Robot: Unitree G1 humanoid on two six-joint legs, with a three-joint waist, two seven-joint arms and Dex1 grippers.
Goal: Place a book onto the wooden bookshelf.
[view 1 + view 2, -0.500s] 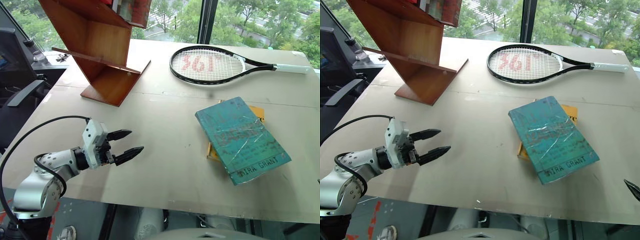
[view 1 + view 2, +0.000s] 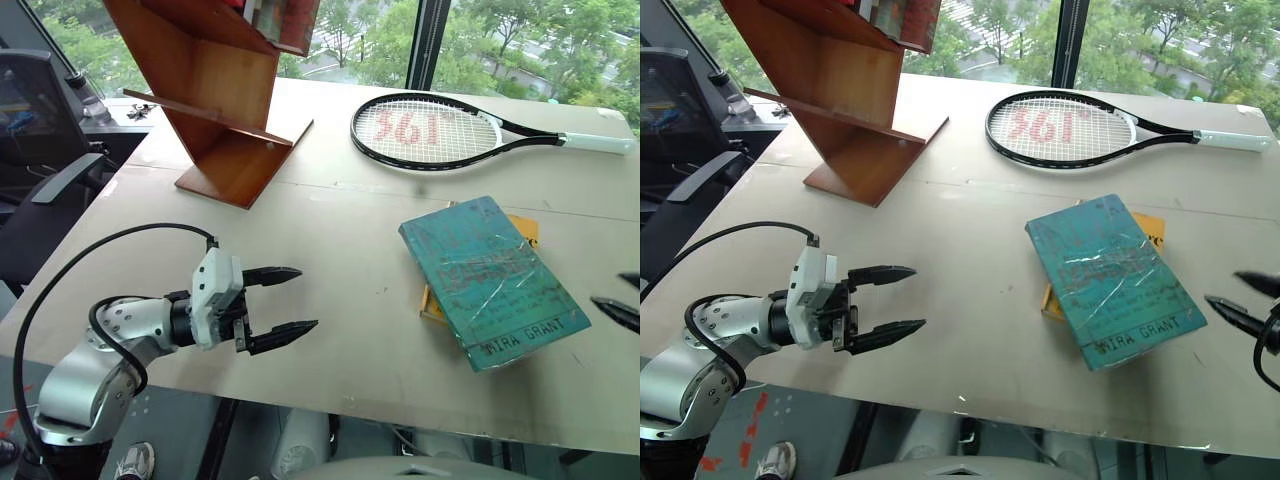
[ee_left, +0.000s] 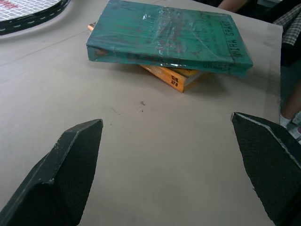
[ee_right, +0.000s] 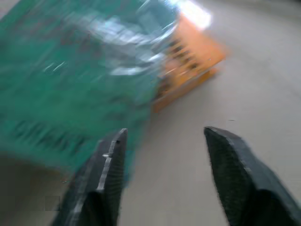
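The teal-green book [image 2: 492, 282] will come up by itself and leave the lower book behind when the robot lifts it, because the yellow-orange book's corners [image 2: 432, 306] stick out crooked underneath.
The teal-green book [image 2: 490, 280] lies flat on the right of the table, on top of a yellow-orange book [image 2: 518, 228]. The wooden bookshelf [image 2: 220, 90] stands at the table's far left, with some books in its upper slot. My left gripper [image 2: 303, 298] hovers open over the table's near left, pointing toward the book [image 3: 164, 33] with bare table between them. At the right edge, my right gripper [image 2: 1225, 288] is open just right of the book's near corner [image 4: 70, 80], nothing between its fingers.
A tennis racket [image 2: 430, 130] lies at the back of the table beyond the books. A dark office chair [image 2: 45, 150] and a desk with clutter stand off the table's left side. The table's near edge runs right below both grippers.
My right gripper has come in from the lower right to just beside the book. The left gripper has spread its fingers wider and edged right. The camera shifted slightly.
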